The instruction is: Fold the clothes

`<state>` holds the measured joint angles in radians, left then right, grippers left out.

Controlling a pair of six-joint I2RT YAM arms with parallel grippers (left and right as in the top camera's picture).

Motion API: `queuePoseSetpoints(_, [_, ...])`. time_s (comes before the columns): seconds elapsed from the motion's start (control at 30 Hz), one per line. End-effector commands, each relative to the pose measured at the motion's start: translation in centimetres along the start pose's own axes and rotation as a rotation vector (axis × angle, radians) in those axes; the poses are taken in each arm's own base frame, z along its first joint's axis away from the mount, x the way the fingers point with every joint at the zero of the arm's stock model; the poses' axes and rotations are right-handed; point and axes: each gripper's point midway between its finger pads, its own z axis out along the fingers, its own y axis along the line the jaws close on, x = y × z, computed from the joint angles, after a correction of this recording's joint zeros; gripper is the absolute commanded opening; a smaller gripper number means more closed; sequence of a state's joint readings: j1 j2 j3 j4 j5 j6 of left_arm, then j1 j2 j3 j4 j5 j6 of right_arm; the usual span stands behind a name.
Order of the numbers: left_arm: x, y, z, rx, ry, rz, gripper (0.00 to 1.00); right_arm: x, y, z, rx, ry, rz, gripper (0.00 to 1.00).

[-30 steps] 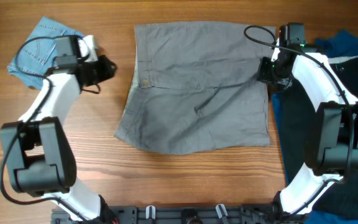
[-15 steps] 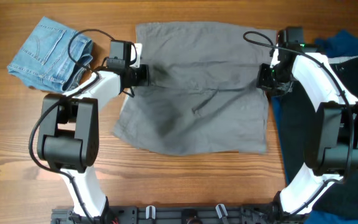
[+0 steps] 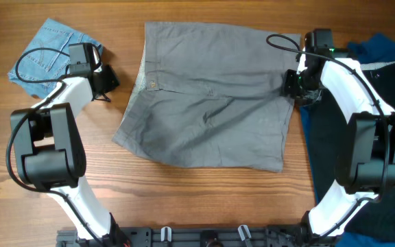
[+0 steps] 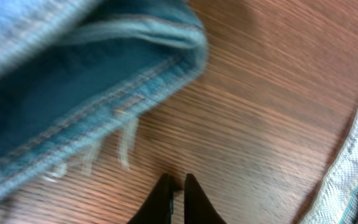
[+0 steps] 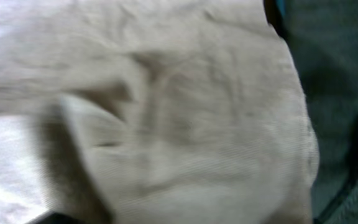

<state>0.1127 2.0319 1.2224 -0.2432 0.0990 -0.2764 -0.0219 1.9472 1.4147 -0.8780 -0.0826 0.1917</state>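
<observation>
The wood (image 3: 120,88) beside the denim shorts is under my empty left gripper, so I should go back and grasp the grey shorts' waistband (image 3: 149,81) to pull them closer.
Grey shorts (image 3: 204,103) lie spread flat in the middle of the table, waistband at the left. My left gripper (image 3: 110,79) hovers over bare wood between the shorts and a folded pair of denim shorts (image 3: 43,58). In the left wrist view its fingertips (image 4: 176,179) stand almost together with nothing between them, the denim (image 4: 55,93) just above them. My right gripper (image 3: 292,84) sits on the right edge of the grey shorts. Grey cloth (image 5: 166,124) fills the right wrist view and hides its fingers.
A pile of blue and dark clothes (image 3: 382,48) lies along the right side, touching the right edge of the shorts. It appears as dark teal cloth (image 5: 340,93) in the right wrist view. Bare wood (image 3: 67,171) lies to the front left.
My left gripper has left the shorts' waistband and drawn back left to beside the denim. The shorts have shifted and spread leftward. The right arm has stayed at the right edge.
</observation>
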Motion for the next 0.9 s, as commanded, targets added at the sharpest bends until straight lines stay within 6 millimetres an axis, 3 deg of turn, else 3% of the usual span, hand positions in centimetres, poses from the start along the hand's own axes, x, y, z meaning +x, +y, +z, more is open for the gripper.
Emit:
queuePoseSetpoints(0.0, [2.1, -4.6, -1.2, 0.211, 0.059, 0.142, 0.19, 0.1, 0.8, 0.2, -0.057, 0.012, -0.072, 0.73])
queuePoseSetpoints(0.13, [1.6, -9.4, -3.3, 0.318, 0.0, 0.226, 0.25, 0.5, 1.4, 0.4, -0.094, 0.028, -0.074, 0.72])
queuePoseSetpoints(0.3, [4.4, -14.0, -2.9, 0.37, -0.001, 0.449, 0.26, 0.1, 1.1, 0.7, -0.075, 0.006, -0.05, 0.7])
queuePoseSetpoints(0.33, [4.6, -14.2, -2.5, 0.352, -0.008, 0.463, 0.27, 0.0, 1.2, 0.7, -0.083, 0.003, -0.06, 0.78])
queuePoseSetpoints(0.4, [5.2, -13.6, -0.7, 0.305, -0.001, 0.467, 0.27, 1.3, 2.1, 0.5, -0.142, 0.05, -0.139, 0.84])
queuePoseSetpoints(0.5, [6.6, -12.6, 2.1, 0.289, 0.037, 0.455, 0.26, 3.1, 1.9, 0.0, -0.144, 0.117, -0.173, 0.78])
queuePoseSetpoints(0.57, [7.2, -10.7, 3.7, 0.205, 0.059, 0.421, 0.21, 3.5, 2.0, -0.9, -0.145, 0.119, -0.181, 0.78])
queuePoseSetpoints(0.6, [7.1, -8.3, 4.5, 0.101, 0.066, 0.355, 0.16, 3.5, 2.0, -1.7, -0.146, 0.107, -0.192, 0.79])
queuePoseSetpoints(0.63, [6.9, -6.8, 4.8, 0.042, 0.068, 0.313, 0.14, 3.4, 2.1, -2.4, -0.148, 0.091, -0.199, 0.8])
queuePoseSetpoints(0.67, [5.7, -2.8, 4.8, -0.061, 0.065, 0.182, 0.1, 3.3, 2.2, -3.2, -0.149, 0.075, -0.2, 0.86])
queuePoseSetpoints(0.77, [5.0, -0.2, 4.5, -0.093, 0.076, 0.097, 0.09, 3.7, 2.1, -3.0, -0.146, 0.094, -0.174, 0.85])
queuePoseSetpoints(0.83, [5.2, 1.0, 4.2, -0.115, 0.1, 0.072, 0.08, 3.5, 1.9, -2.9, -0.13, 0.09, -0.131, 0.8])
queuePoseSetpoints(0.87, [5.4, 1.3, 4.1, -0.12, 0.109, 0.067, 0.08, 3.2, 1.8, -2.8, -0.123, 0.079, -0.1, 0.73])
